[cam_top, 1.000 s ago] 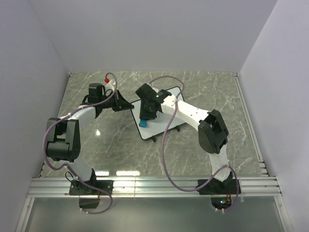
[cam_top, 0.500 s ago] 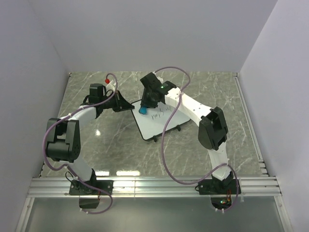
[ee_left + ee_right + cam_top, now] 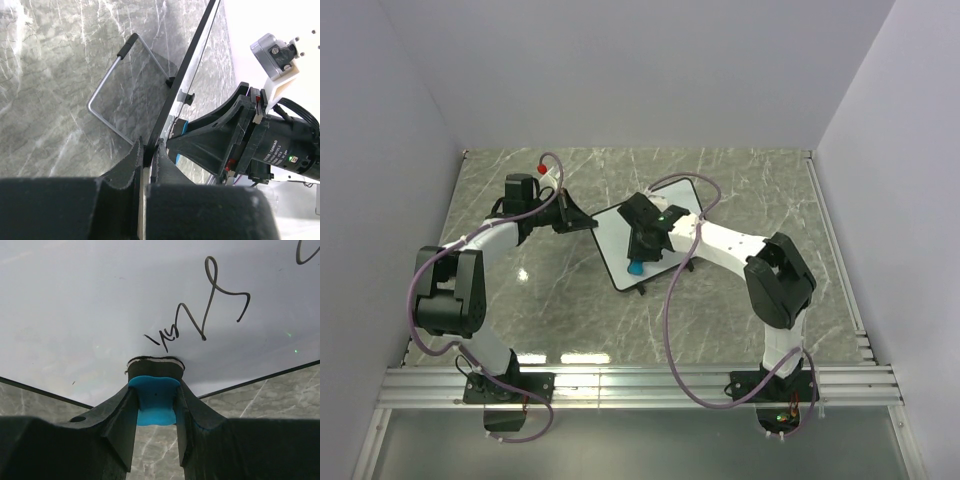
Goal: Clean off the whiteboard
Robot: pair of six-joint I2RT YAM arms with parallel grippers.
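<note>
The eraser's felt (image 3: 156, 369) is at the whiteboard's near edge with dark handwriting still past it, so next my right gripper wipes the eraser outward over that handwriting (image 3: 202, 315).
The whiteboard (image 3: 612, 240) lies tilted in the middle of the marble table, and dark handwriting (image 3: 207, 307) remains on its white face (image 3: 115, 295). My left gripper (image 3: 586, 222) is shut on the board's far-left corner; in the left wrist view its fingertips (image 3: 149, 148) pinch the thin black frame (image 3: 186, 67). My right gripper (image 3: 638, 258) is shut on a small blue eraser (image 3: 634, 267), which sits near the board's near-left edge. From the right wrist, the eraser (image 3: 155, 405) has its dark felt pressed on the board just below the writing.
A bent wire stand (image 3: 107, 85) juts from the board's underside, and small black feet (image 3: 640, 289) show at its near edge. Grey walls close in three sides. An aluminium rail (image 3: 640, 380) runs along the near edge by the arm bases.
The right gripper with the eraser swept to the board's far-left part half a second ago, then came back toward the near edge. The left gripper has kept still on the corner.
</note>
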